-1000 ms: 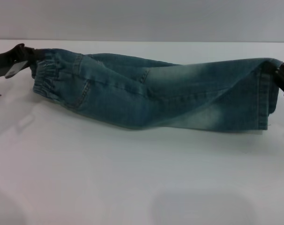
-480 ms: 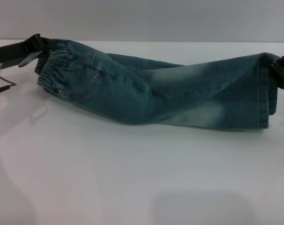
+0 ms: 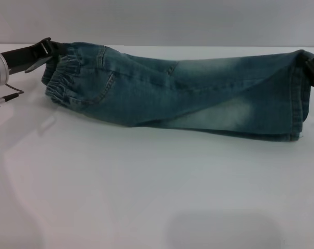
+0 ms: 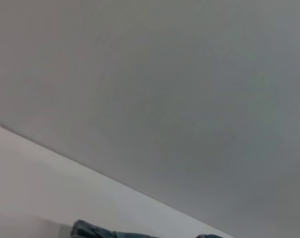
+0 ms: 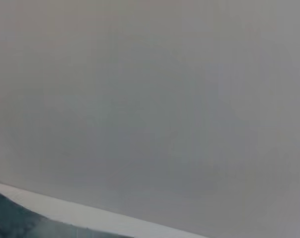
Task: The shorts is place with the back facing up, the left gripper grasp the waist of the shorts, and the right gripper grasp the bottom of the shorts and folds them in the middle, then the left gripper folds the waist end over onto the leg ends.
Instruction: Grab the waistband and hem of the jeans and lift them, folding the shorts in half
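Observation:
The stitched leg ends [image 3: 294, 134] are lined up and the trousers are straight from the waist, so the robot's right gripper should keep lowering the trousers' upper corner [image 3: 297, 55] until it rests, then let go.
The blue denim trousers [image 3: 177, 93] lie folded lengthwise across the far part of the white table [image 3: 146, 192], stretched between my two arms. The gathered waist [image 3: 63, 78] is at the left end, and my left gripper [image 3: 52, 47] is shut on its far edge, with the silver wrist and green light at the left border. The bottom of the trousers [image 3: 297, 93], with its stitched leg ends, is at the right, where my right gripper [image 3: 311, 63] is shut on the upper corner. A back pocket [image 3: 97, 85] faces me. The wrist views show only slivers of denim [image 4: 95, 232] [image 5: 11, 218].
A thin cable [image 3: 9, 95] hangs by the left wrist. A grey wall [image 3: 157, 21] runs behind the table's far edge. White table surface lies in front of the trousers.
The left gripper moved rightward with the waist, bringing the silver wrist into view. The fabric between the grippers has flattened and lies straighter, and the right gripper has drawn slightly right.

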You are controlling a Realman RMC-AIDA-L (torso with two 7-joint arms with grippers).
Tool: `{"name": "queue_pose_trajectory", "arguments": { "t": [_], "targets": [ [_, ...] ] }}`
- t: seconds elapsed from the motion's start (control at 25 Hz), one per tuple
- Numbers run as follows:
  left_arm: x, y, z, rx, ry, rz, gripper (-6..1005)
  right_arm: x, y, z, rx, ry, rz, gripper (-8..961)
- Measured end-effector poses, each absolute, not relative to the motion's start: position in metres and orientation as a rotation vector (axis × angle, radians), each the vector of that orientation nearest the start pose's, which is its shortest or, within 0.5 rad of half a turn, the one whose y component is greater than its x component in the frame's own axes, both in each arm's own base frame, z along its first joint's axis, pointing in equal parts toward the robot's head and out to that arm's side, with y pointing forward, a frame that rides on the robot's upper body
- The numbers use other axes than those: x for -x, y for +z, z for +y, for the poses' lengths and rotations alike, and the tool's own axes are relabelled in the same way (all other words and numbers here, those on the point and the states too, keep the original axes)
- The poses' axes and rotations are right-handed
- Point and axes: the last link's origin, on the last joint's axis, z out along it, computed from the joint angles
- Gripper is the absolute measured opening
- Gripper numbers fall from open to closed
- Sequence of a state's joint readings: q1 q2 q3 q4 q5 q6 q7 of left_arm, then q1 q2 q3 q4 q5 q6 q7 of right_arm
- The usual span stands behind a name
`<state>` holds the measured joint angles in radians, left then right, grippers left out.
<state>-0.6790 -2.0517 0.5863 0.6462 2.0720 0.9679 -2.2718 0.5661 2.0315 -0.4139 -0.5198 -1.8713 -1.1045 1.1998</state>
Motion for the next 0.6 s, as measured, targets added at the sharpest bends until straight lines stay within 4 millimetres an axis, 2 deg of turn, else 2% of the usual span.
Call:
{"name": "queue_pose_trajectory", "arguments": {
  "t": [0.6],
  "targets": [
    [0.279, 0.038, 0.439, 1.796, -0.724, -1.539, 160, -0.332, 0.041, 0.404, 2.033, 0.429, 0.762, 50]
  ]
}}
